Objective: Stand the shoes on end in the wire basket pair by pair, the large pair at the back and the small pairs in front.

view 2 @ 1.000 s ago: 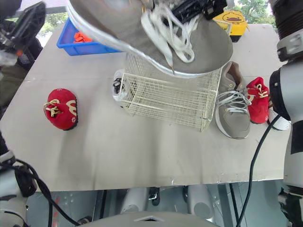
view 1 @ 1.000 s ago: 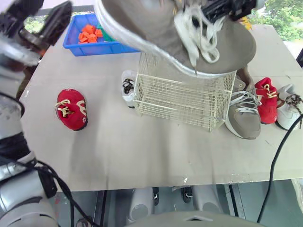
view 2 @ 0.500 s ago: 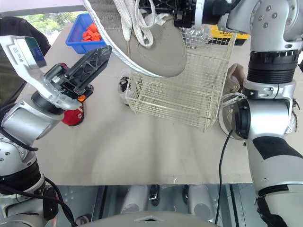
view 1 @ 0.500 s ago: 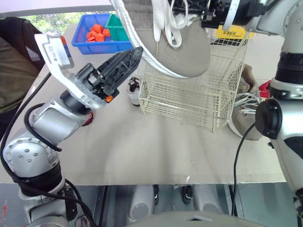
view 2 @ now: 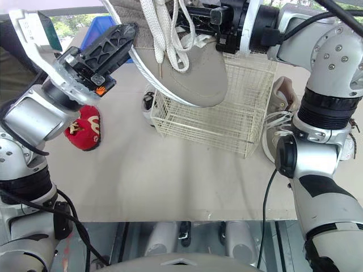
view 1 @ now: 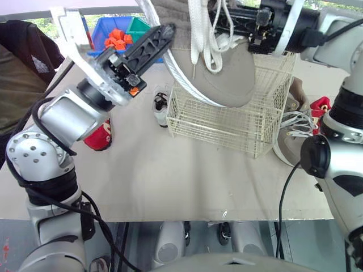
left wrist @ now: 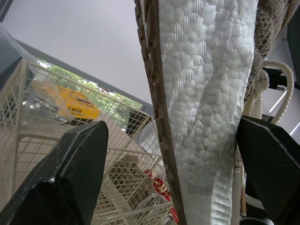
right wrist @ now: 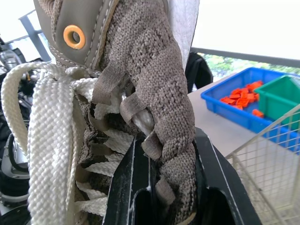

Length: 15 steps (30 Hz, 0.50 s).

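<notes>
The white laces [view 1: 196, 29] hang down in long loose loops [view 1: 214, 58]. They will fall over the basket's wire rail when I lower the grey shoe with its toe down.
A large grey shoe [view 1: 221, 73] with white laces hangs toe-down above the cream wire basket [view 1: 227, 122], close to my head. My right gripper [right wrist: 168, 154] is shut on its laced upper. My left gripper [left wrist: 171, 124] is raised at the shoe's left and stands open, one finger on each side of the white sole [left wrist: 206, 93]. The second grey shoe [view 1: 292, 127] lies on the table right of the basket, partly behind my right arm. One red shoe [view 2: 84, 127] lies at the left and another [view 1: 321, 105] at the right. A small white shoe [view 1: 161, 107] sits against the basket's left side.
A blue bin [view 1: 113, 39] of orange pieces and a green bin [view 1: 139, 25] stand at the back left of the table. A yellow object [left wrist: 75, 108] lies behind the basket. Dark clothes [view 1: 22, 62] are at the left edge.
My left arm has moved across from the left side and brought its open fingers around the shoe's sole. The right gripper has swung the shoe from flat to toe-down. The camera has shifted.
</notes>
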Tool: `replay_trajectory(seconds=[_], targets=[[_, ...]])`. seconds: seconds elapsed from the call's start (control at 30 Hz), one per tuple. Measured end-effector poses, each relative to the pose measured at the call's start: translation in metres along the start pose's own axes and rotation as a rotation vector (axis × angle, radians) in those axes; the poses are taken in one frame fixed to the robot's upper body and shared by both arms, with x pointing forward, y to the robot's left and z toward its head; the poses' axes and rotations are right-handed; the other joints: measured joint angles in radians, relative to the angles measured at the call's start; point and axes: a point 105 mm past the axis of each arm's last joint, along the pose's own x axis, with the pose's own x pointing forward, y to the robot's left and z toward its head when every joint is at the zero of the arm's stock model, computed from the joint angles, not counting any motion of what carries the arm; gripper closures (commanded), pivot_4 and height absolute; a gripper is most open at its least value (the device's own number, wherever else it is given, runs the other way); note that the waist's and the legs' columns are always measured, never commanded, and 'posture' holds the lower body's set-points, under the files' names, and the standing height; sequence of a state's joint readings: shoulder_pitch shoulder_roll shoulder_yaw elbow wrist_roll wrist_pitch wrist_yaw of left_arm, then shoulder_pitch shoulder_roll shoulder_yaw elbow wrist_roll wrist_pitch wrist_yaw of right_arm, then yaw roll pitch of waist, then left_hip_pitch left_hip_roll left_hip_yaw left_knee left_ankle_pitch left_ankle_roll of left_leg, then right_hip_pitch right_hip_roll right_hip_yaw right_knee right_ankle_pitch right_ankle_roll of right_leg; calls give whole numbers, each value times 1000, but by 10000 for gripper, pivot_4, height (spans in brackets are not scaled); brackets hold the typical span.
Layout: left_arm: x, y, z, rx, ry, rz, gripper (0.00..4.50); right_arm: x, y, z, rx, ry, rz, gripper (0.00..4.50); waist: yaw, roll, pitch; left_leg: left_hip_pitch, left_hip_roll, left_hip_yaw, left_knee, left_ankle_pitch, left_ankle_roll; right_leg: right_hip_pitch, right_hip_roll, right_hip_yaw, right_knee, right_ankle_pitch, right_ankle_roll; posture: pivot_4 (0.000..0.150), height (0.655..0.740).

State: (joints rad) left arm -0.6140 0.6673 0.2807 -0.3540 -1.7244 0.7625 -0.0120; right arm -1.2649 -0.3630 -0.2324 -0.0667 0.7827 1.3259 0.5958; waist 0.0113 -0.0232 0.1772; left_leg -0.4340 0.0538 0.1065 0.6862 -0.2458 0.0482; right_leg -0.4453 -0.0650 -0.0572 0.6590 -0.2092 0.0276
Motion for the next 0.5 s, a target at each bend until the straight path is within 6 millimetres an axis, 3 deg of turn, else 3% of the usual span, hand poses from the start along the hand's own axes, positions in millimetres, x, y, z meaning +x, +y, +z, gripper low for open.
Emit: replay_trajectory(seconds=[0.17, 0.3, 0.4, 0.5], targets=[[4, -1, -7, -38, 37, -26, 28446, -6, -3, -12, -5, 5, -32, 44430, 0, 0, 0, 0, 0, 0, 0, 0, 0, 0, 0, 0, 0, 0, 0, 1500, 7400], [3, 1, -9, -29, 49, -31, 32951, -11, -1, -16, -30, -2, -39, 25297, -1, 0, 0, 0, 0, 0, 0, 0, 0, 0, 1, 0, 0, 0, 0, 1500, 7400], [3, 8, -9, -7, 52, -24, 33250, -16, 2, -24, -84, -18, -39, 12401, 0, 0, 0, 0, 0, 0, -1, 0, 0, 0, 1, 0, -1, 0, 0, 1500, 7400], [4, 23, 4, 84, 31, 14, 33323, -28, 6, -29, -144, -106, -49, 366, 3, 0, 0, 0, 0, 1, -1, 0, 0, 0, 1, 0, -1, 0, 0, 1500, 7400]])
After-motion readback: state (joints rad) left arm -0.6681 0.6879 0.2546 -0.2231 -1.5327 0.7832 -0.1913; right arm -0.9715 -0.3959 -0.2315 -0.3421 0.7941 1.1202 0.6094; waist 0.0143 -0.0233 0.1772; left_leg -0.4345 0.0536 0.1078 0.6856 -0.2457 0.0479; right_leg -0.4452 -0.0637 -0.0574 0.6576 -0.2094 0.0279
